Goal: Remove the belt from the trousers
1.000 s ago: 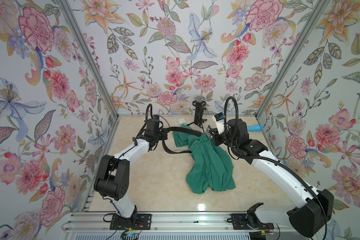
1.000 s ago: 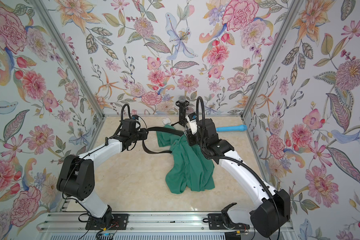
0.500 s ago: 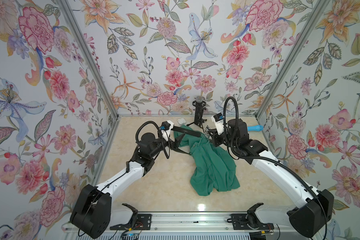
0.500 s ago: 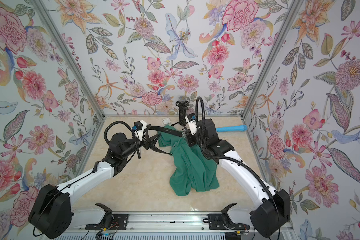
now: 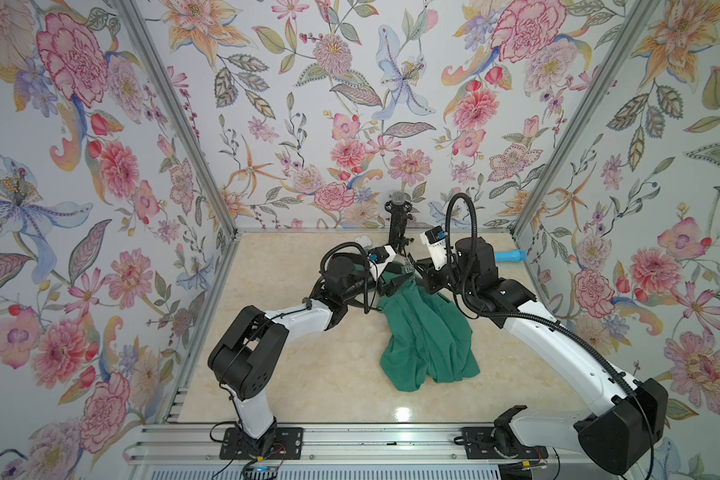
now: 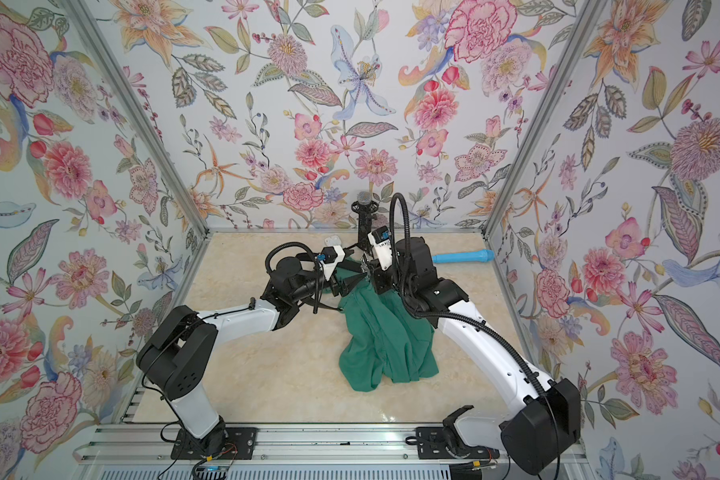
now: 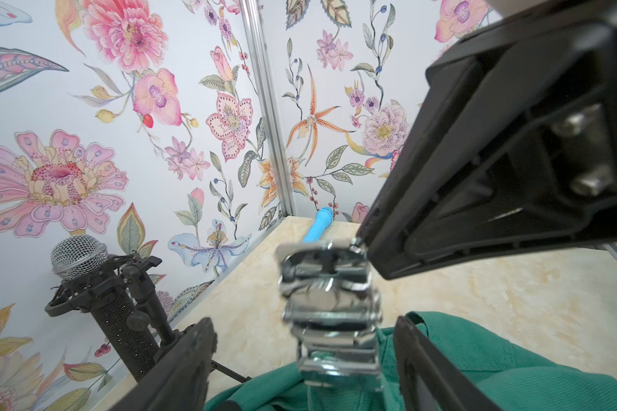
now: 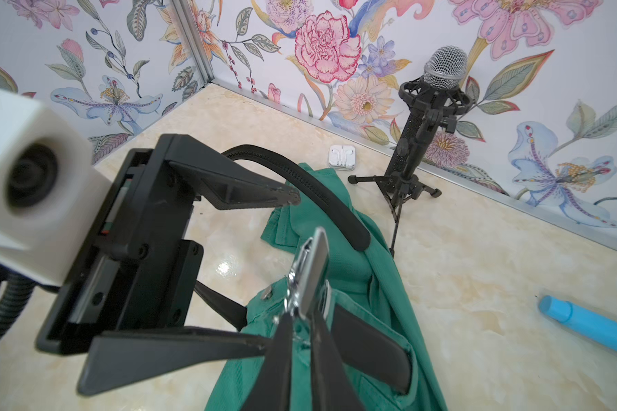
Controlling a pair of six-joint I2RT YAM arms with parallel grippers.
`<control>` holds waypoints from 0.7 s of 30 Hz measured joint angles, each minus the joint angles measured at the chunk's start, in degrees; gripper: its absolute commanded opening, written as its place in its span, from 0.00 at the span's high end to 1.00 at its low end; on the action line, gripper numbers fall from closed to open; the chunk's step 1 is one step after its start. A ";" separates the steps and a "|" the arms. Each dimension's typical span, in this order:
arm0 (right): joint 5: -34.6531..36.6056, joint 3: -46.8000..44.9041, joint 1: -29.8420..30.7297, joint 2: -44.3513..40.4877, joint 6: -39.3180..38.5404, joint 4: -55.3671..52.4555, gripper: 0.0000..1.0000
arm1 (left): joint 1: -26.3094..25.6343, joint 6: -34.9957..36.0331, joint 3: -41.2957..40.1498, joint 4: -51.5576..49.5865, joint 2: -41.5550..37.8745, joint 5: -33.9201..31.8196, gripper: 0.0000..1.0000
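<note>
I should take the waistband (image 8: 371, 317) with my right gripper while my left gripper pulls the buckle, since the trousers' waist lifts with the buckle in my right gripper (image 8: 310, 270).
The teal-green trousers (image 5: 427, 338) (image 6: 387, 345) lie crumpled mid-table, their waist lifted at the far end. The black belt (image 8: 301, 194) arches out of the waistband and runs on through a loop (image 8: 371, 341). Its silver buckle (image 8: 310, 274) (image 7: 330, 309) stands up from the cloth. My right gripper (image 8: 301, 320) (image 5: 412, 270) is shut on the buckle's base. My left gripper (image 7: 305, 325) (image 5: 395, 278) is open, one finger on each side of the buckle without touching it. In the left wrist view a right finger (image 7: 478, 178) fills the upper right.
A microphone on a small tripod (image 5: 398, 216) (image 8: 421, 124) stands by the back wall just behind both grippers. A white earbud case (image 8: 342, 156) lies near it. A blue tube (image 5: 510, 255) (image 8: 592, 327) lies at the back right. Floral walls close in three sides.
My left arm swung from the left of the trousers over to the buckle, and its gripper opened wider. The right gripper stayed shut on the buckle; the trousers shifted slightly.
</note>
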 measured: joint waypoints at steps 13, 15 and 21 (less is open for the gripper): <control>0.31 -0.07 -0.50 0.00 0.96 0.74 0.70 | -1.55 -1.36 4.81 -8.04 3.65 -5.01 0.34; 1.03 -0.20 -1.42 0.00 2.21 0.74 0.57 | -0.46 -0.15 4.81 -13.90 3.26 -9.29 0.35; 1.11 -0.76 -2.62 2.34 4.33 1.29 0.46 | 4.92 2.14 8.74 -33.97 3.50 -17.77 0.45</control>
